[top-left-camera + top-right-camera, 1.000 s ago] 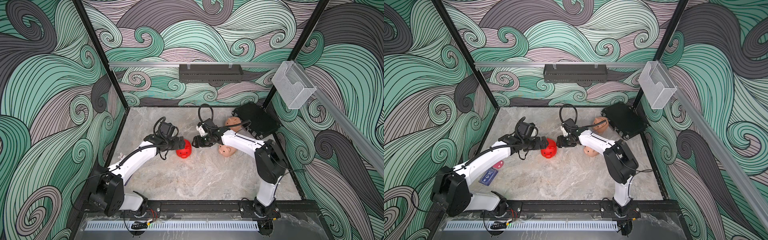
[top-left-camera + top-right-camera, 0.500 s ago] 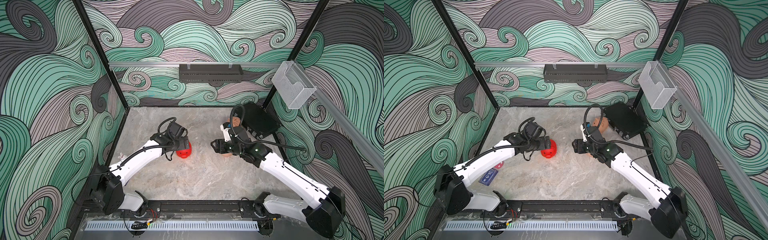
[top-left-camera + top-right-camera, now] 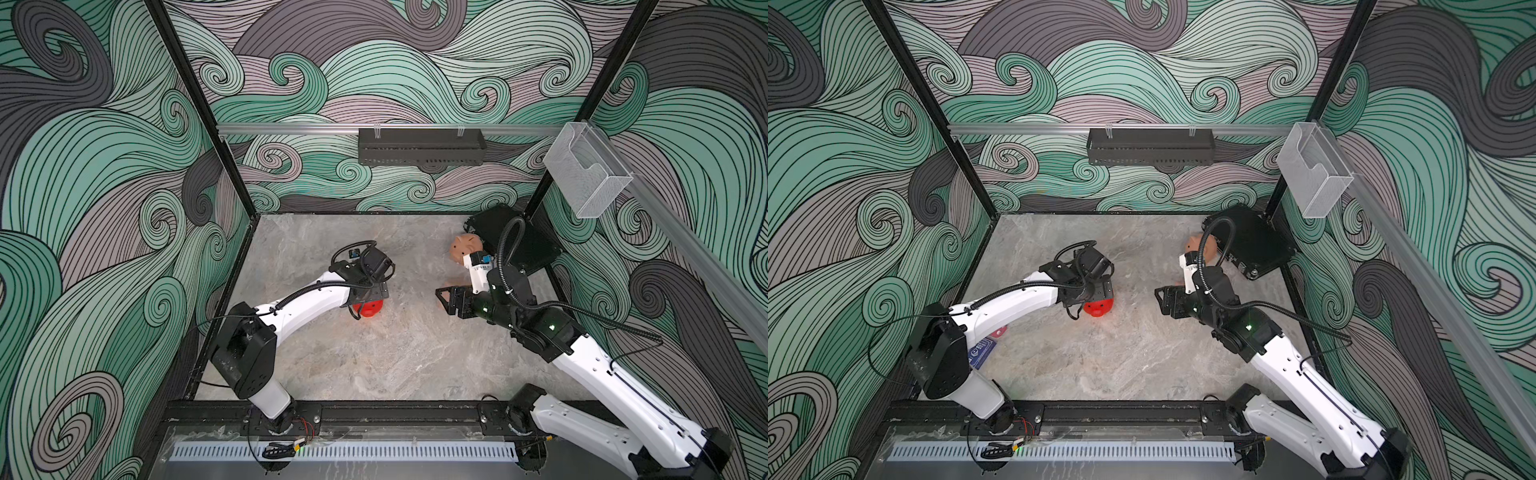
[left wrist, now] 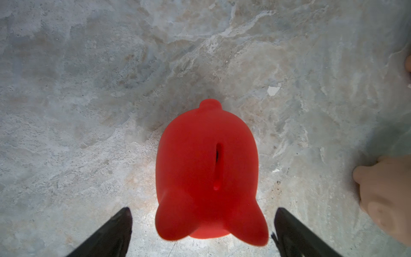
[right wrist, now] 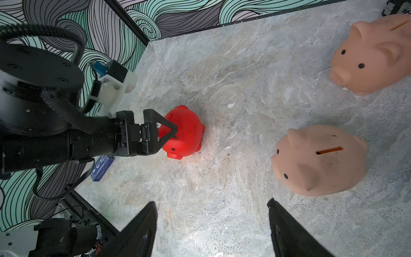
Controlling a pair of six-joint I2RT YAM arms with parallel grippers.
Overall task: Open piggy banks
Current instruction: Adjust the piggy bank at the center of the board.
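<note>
My left gripper's open fingers are on both sides of the red piggy bank's flared ears (image 4: 252, 222). Next, my left gripper moves over and closes on the body (image 4: 207, 182) behind the ears before it opens the piggy bank.
The red piggy bank (image 3: 371, 309) (image 3: 1099, 307) stands upright on the floor, slot up (image 4: 206, 173). My left gripper (image 3: 370, 297) (image 4: 202, 210) hangs over its head end, open, one finger on each side of the ears without touching (image 5: 169, 131). Two peach-pink piggy banks stand to the right: one (image 5: 320, 160) lies mostly under my right arm in both top views, the other (image 3: 465, 247) (image 3: 1200, 245) (image 5: 373, 53) is beside the black case. My right gripper (image 3: 446, 297) (image 3: 1163, 297) (image 5: 211, 202) is open over bare floor between the red and the nearer peach bank, holding nothing.
A flat black case (image 3: 515, 245) (image 3: 1250, 241) fills the back right corner. By the left wall lie a blue card (image 3: 982, 351) (image 5: 101, 164) and a small pink round thing (image 3: 998, 331). Patterned walls close in the floor on three sides.
My right gripper has drawn back from the red piggy bank toward the right and its jaws have spread wider. My left gripper has swung over the red bank.
</note>
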